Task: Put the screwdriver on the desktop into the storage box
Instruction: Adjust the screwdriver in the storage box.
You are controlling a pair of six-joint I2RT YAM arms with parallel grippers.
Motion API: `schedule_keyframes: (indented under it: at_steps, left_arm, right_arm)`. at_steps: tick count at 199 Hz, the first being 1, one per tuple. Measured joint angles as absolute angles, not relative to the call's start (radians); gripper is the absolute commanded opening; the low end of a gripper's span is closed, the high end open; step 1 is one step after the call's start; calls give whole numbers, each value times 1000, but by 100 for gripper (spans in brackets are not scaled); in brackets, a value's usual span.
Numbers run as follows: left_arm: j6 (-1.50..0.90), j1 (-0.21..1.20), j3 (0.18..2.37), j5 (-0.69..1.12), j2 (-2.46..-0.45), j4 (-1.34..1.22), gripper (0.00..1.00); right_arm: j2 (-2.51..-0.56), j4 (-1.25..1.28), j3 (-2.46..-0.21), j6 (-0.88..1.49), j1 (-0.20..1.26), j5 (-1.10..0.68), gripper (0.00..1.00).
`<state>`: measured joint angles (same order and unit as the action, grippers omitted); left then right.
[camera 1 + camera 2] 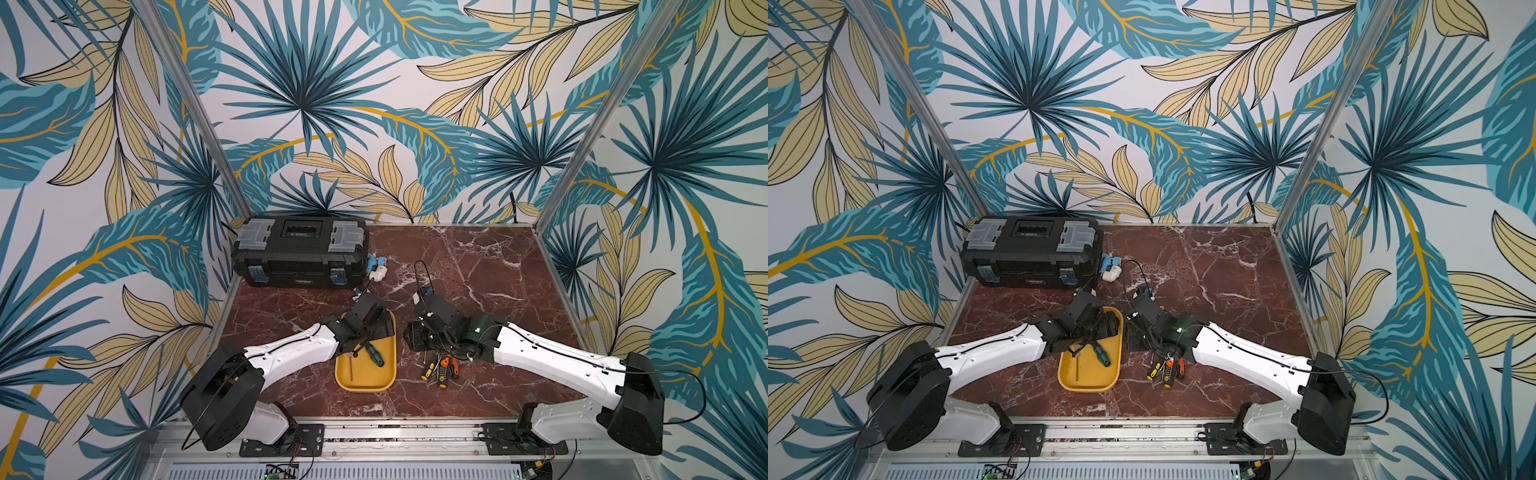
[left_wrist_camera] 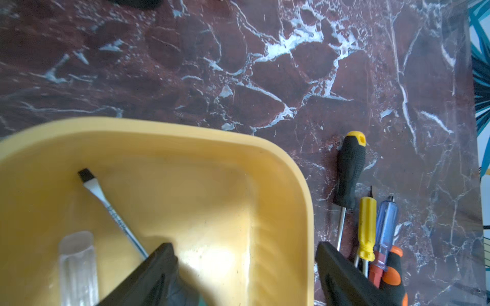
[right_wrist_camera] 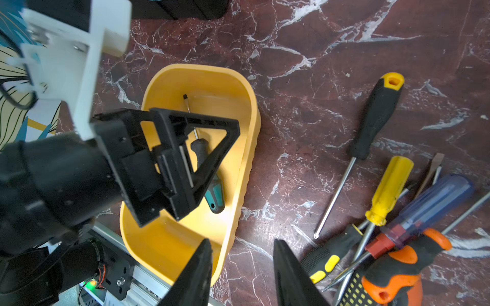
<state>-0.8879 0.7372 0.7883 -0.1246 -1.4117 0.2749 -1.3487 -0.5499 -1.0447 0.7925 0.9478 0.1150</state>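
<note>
The teal-and-black screwdriver is lying at an angle across the storage box. Next, my left gripper turns it to line up with the storage box's long side before the next screwdriver goes in.
The storage box is a yellow tray on the desktop. A screwdriver with a teal-and-black handle lies loose inside it. My left gripper hovers over the box's right edge, open, with the box's side wall between its fingers. A thin shaft with a dark flat tip runs under one finger. Several more screwdrivers lie heaped on the desktop right of the box. My right gripper hangs open and empty above the desktop just right of the box.
A black toolbox with grey clasps stands at the back left. A small blue-and-white object lies beside it. A clear cylinder rests in the box. Aluminium rails edge the desktop.
</note>
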Motion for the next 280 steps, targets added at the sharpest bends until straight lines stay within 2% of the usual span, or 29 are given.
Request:
schedule_keyframes:
  at_steps: [63,89,114,127,139,149,180,199,207,230,258,280]
  left_arm:
    - [-909,722,788,-141,-1531,342,87]
    - [-905,720,791,-141,-1551,349,82]
    - [-892,724,819,-130,-1576,348,65]
    - [-883,730,834,-126,-1596,349,62]
    - [-881,737,845,-126,-1610,350,54]
    - [-868,741,854,-126,-1617,356,50]
    - [-854,752,873,-131,-1634,379,29]
    - [-843,759,878,-140,-1634,399,22]
    - [-834,760,883,-143,-1634,410,17]
    - [-832,767,892,-153,-1634,428,13]
    - [-816,781,900,-165,-1634,451,10]
    - [-797,796,902,-180,-1623,463,8]
  right_arm:
    - [-1345,-550,-1023,793,924,130,41]
    - [-1329,-550,-1018,793,896,130,39]
    - [-1316,-549,-1018,793,878,127,34]
    - [-1316,-549,-1018,793,872,125,32]
    - [-1316,-549,-1018,793,869,123,29]
    - [-1316,-549,-1018,794,865,119,29]
    - [-1316,-549,-1018,792,843,102,25]
    - [-1325,-548,-1019,793,792,84,24]
    - [-1336,-548,-1019,793,764,76,26]
    - [-1397,-548,-1021,796,677,52,44]
    - [-1493,-552,-1042,788,615,32,51]
    - [-1571,-556,-1076,780,596,15,52]
